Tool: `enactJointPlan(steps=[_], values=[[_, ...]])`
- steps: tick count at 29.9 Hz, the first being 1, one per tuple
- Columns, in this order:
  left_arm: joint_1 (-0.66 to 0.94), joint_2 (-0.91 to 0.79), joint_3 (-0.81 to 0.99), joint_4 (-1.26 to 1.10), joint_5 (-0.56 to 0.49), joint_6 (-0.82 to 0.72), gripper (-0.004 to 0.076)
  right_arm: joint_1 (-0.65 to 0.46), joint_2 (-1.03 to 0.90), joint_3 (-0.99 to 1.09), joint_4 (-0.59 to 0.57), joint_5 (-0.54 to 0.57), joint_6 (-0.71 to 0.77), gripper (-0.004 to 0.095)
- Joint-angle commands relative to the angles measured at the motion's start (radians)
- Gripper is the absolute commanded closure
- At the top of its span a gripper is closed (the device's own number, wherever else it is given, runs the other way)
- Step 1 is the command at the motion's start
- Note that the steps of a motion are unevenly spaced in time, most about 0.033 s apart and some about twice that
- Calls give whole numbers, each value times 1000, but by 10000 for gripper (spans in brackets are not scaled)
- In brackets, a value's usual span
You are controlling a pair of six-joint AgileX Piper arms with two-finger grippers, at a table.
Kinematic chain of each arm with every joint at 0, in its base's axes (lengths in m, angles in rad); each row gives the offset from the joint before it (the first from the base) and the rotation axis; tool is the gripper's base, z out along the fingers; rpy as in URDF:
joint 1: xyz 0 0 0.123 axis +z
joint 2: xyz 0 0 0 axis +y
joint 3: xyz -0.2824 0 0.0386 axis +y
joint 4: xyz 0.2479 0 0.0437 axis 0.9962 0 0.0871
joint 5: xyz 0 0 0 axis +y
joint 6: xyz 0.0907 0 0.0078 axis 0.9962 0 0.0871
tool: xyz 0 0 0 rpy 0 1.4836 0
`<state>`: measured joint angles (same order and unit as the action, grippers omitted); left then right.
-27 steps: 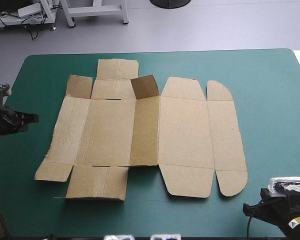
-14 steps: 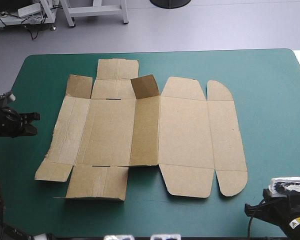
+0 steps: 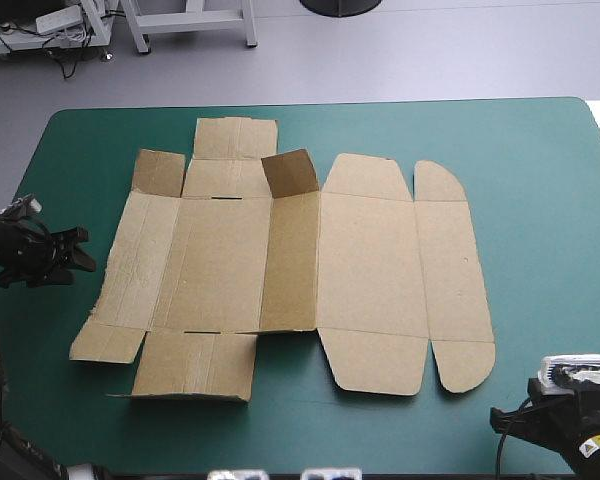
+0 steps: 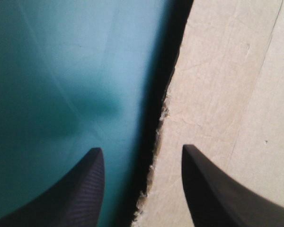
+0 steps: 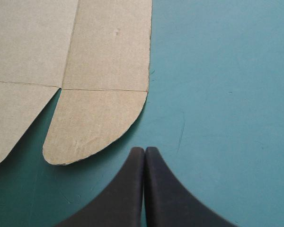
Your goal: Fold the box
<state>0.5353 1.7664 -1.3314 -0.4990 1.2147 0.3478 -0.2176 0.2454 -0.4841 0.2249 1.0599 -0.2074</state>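
Observation:
My gripper will make the box's long side panel point(image 3: 136, 258) swing up like a wall when it lifts the side panel, because a straight crease point(image 3: 167, 265) joins that panel to the middle of the box.
The brown box point(image 3: 370, 265) lies as a flat cut sheet across the teal-green table, with one small flap point(image 3: 290, 172) standing up near its far middle. My left gripper point(image 3: 80, 250) is open at the sheet's ragged left edge. In the left wrist view the box edge point(image 4: 163, 118) runs between the fingers of the gripper point(image 4: 142, 189), one over the cover and one over the board. My right gripper point(image 3: 495, 418) is shut near the table's front right corner. Its tips point(image 5: 145, 153) sit just short of the box's rounded corner flap point(image 5: 97, 120).
The table's left edge point(image 3: 25, 185) lies close behind my left arm. A wide strip of teal-green cover point(image 3: 550, 240) shows to the right of the box, and a narrower one point(image 3: 380, 125) shows beyond its far flaps.
My left gripper has moved right and slightly nearer, up to the box's left edge, and its fingers have gone from shut to open. The right gripper and the box have not moved.

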Motion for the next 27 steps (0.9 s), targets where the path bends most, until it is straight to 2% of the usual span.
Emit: enactJointPlan(steps=[1,15,27], values=[[2,-43,-6,-46,81,6,346,-5,11,-26,6,-51,-2,923],[-2,-21,72,-109,83,82,347,-5,11,-26,6,-53,0,923],[-108,38,138,-82,81,103,347,-5,11,-26,6,-50,0,923]])
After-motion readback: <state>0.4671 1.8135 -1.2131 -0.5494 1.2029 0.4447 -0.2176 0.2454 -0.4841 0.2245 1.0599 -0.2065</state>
